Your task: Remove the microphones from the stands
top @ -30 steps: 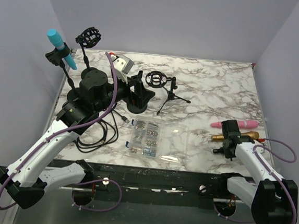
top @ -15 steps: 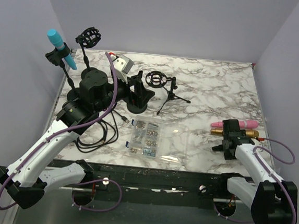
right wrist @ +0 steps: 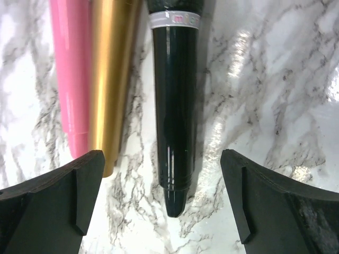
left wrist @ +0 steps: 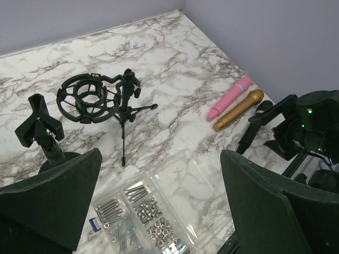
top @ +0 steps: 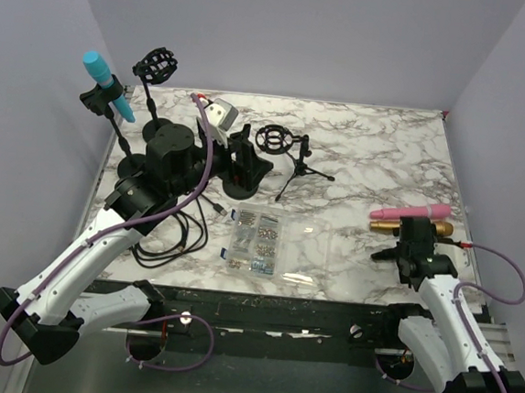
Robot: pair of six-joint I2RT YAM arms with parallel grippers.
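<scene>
The back shock mount is crowding the cyan microphone, so my left gripper should stay open and keep going toward the shock mount's rim until it can close there.
A cyan microphone sits tilted in the clamp of a black stand at the far left. Three more microphones lie side by side on the marble at the right: pink, gold and black. My right gripper is open above them, its jaws wide on either side of the black one's tail without touching it. In the top view the right gripper covers the black microphone. My left gripper is open and empty, hanging over the table's middle near an empty clamp stand.
A tripod stand with an empty shock mount stands mid-table, and another shock mount rises at the back left. A clear box of screws and nuts lies near the front. Black cables loop by the left arm.
My right gripper has opened, letting go of the black microphone, and risen slightly. The left arm barely moved.
</scene>
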